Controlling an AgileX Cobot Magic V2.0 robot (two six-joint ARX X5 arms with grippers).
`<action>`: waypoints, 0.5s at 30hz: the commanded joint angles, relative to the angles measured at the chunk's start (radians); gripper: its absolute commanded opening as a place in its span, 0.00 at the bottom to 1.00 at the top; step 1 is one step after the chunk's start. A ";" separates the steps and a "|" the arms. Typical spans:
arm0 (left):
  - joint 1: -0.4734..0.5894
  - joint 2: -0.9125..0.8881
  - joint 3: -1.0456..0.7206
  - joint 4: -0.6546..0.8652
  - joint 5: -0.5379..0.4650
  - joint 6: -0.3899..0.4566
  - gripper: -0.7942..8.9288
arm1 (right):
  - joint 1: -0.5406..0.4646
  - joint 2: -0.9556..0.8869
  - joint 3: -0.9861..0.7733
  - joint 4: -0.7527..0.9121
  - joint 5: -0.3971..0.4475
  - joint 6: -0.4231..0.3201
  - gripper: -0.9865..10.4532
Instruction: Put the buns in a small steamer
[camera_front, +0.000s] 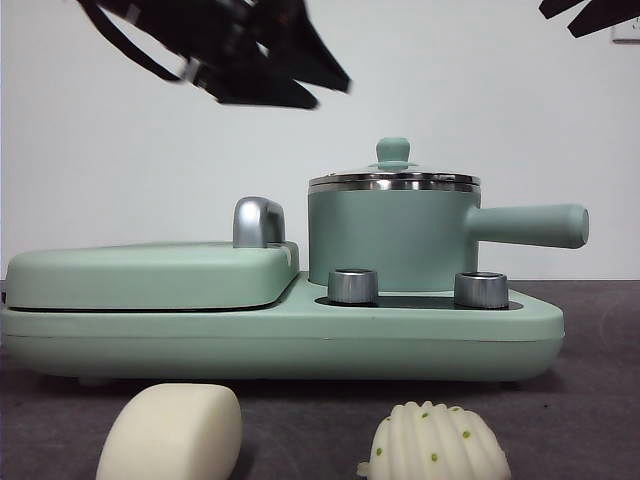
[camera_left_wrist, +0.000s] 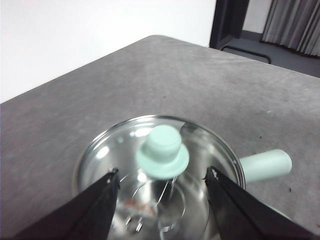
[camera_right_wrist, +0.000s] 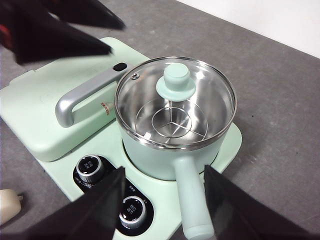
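Observation:
My gripper will find an empty small steamer (camera_front: 392, 238) when it lifts the glass lid, because a ring shows through the lid on the steamer's steel bottom (camera_left_wrist: 161, 204).
The small steamer (camera_front: 392, 238) stands on the right half of a mint-green cooker base, glass lid on, green knob (camera_front: 392, 152) on top, long handle pointing right. It also shows in the right wrist view (camera_right_wrist: 175, 107). The smooth oblong bun (camera_front: 172, 432) and the ribbed shell-shaped bun (camera_front: 435, 445) lie on the table in front of the base. My left gripper (camera_front: 325, 90) hangs open and empty above and left of the lid; in the left wrist view (camera_left_wrist: 162, 175) its jaws stand either side of the knob (camera_left_wrist: 162, 152). My right gripper (camera_right_wrist: 164, 170) is open and empty, high above the steamer's handle (camera_right_wrist: 192, 200).
The flat hinged griddle cover (camera_front: 150, 275) with a steel handle (camera_front: 258, 220) fills the base's left half. Two steel dials (camera_front: 352, 285) sit in front of the pot. The right arm shows as a black tip (camera_front: 585, 12) at the top right corner. The table is grey cloth (camera_left_wrist: 165, 80).

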 joint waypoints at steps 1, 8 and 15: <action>-0.034 0.070 0.048 0.057 -0.024 -0.006 0.37 | 0.004 0.004 0.021 0.009 0.001 -0.006 0.31; -0.074 0.204 0.150 0.065 -0.031 -0.006 0.37 | 0.004 0.004 0.021 0.008 0.002 0.002 0.31; -0.077 0.298 0.234 0.065 -0.066 -0.004 0.37 | 0.004 0.004 0.021 0.005 0.002 0.002 0.31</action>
